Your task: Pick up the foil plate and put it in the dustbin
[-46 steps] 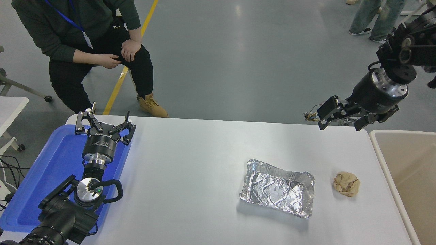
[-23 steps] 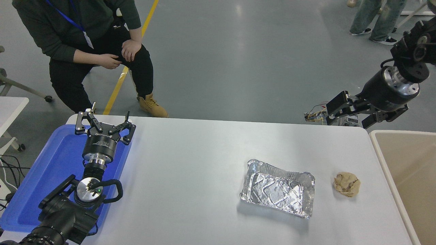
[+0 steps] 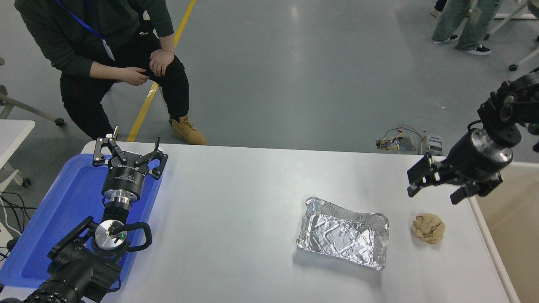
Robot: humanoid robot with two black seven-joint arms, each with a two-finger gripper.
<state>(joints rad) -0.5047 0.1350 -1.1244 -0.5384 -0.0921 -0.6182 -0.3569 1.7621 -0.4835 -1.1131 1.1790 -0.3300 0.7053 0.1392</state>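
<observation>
A raised rim [image 3: 345, 214] goes around the foil plate [image 3: 344, 235], so the foil plate will keep its spread-out shape instead of folding when the robot lifts it by its edge.
The foil plate [image 3: 343, 232] lies flat on the white table [image 3: 236, 210], right of centre, shiny and crinkled with a raised rim. The dustbin [image 3: 511, 235], cream rim and beige inside, stands at the right edge, partly behind my right arm. My right gripper [image 3: 433, 187] is open and empty. It hangs above the table's right part, up and to the right of the foil plate, and touches nothing. My left gripper [image 3: 128, 153] is open and parked over the blue tray at the lower left.
A small crumpled tan paper ball [image 3: 428, 227] lies between the foil plate and the dustbin, just below my right gripper. A flat blue tray [image 3: 59, 210] lies at the left. A person [image 3: 109, 54] sits beyond the far left corner. Wires [image 3: 400, 141] lie on the floor.
My right gripper has come down and forward from above the far right table edge to over the table near the paper ball. The foil plate and left arm have not moved.
</observation>
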